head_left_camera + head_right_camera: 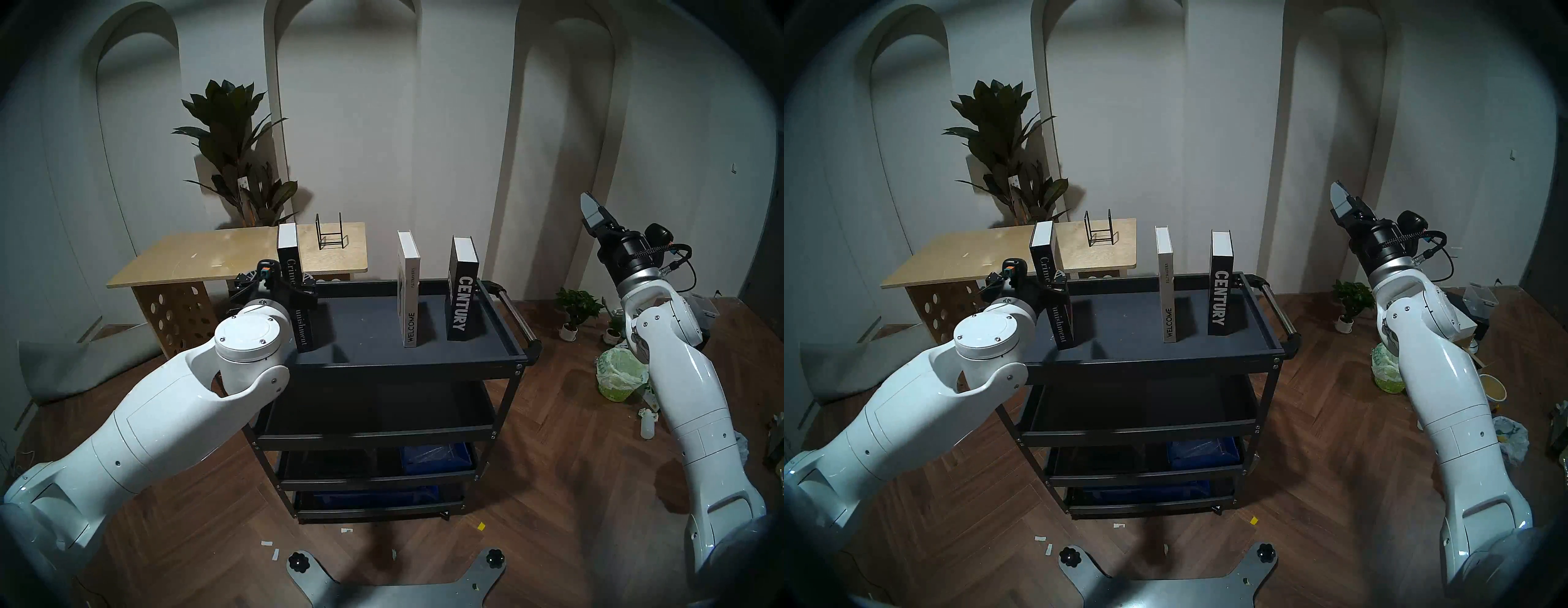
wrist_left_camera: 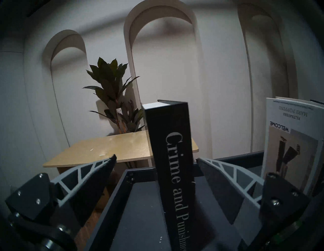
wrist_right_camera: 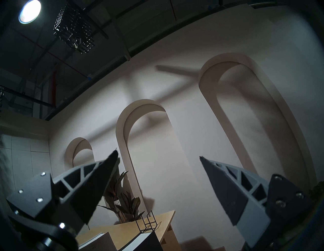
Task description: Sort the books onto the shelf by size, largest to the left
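Observation:
I expect "Crime and Punishment" [image 1: 289, 255] to turn square to my left gripper when I grip it, because the spine [image 2: 172, 159] sits crooked between the open fingers.
On the shelf [image 1: 360, 335], the dark grey top tray of a black cart, three books stand upright. The tall black "Crime and Punishment" [image 1: 289, 254] is at the left end, leaning slightly. The slim white "WELCOME" [image 1: 409, 297] is right of the middle, and the shorter black "CENTURY" [image 1: 460, 305] is at the right end. My left gripper [image 2: 156, 157] is open and straddles the spine of "Crime and Punishment" [image 2: 171, 157]. Its left finger stands clear of the book and its right finger is close beside it. My right gripper [image 1: 594, 212] is raised to the right of the cart, open and empty.
A plywood table [image 1: 212, 259] with a black wire rack [image 1: 331, 235] stands behind the cart, and a tall plant [image 1: 237, 148] behind that. The cart's side handle [image 1: 515, 314] sticks out on the right. A green bag [image 1: 621, 373] and small pots [image 1: 577, 305] sit on the floor at right.

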`<state>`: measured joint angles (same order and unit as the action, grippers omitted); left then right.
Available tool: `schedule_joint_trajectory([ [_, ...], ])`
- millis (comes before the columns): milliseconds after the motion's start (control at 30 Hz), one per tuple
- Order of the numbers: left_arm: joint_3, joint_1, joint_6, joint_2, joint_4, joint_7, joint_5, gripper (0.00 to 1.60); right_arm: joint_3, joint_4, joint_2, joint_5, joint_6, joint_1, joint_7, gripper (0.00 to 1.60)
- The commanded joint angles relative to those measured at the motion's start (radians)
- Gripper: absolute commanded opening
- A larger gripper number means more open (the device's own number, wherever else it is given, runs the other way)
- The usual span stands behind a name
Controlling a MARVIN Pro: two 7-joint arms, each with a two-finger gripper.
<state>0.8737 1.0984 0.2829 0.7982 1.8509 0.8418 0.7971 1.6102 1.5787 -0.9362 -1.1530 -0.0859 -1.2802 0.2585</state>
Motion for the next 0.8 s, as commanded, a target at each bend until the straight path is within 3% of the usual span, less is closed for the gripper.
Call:
schedule_joint_trajectory([
  [0, -0.002, -0.059, -0.021, 0.061, 0.003, 0.004, -0.025, 1.6, 0.021, 0.01, 0.005, 0.001, -0.018, 0.013, 0.006, 1.6],
  [167, -0.006, -0.061, -0.024, 0.073, 0.015, 0.023, -0.038, 1.6, 0.033, 0.009, 0.007, 0.004, -0.021, 0.01, 0.009, 1.6],
  [567, -0.041, -0.145, -0.041, 0.215, -0.19, 0.095, -0.095, 1.6, 0.041, 0.005, 0.003, 0.008, -0.03, 0.005, 0.032, 1.6],
  [767, -0.05, -0.177, -0.061, 0.25, -0.253, 0.099, -0.112, 1.6, 0.045, 0.001, 0.008, 0.011, -0.034, -0.002, 0.038, 1.6],
])
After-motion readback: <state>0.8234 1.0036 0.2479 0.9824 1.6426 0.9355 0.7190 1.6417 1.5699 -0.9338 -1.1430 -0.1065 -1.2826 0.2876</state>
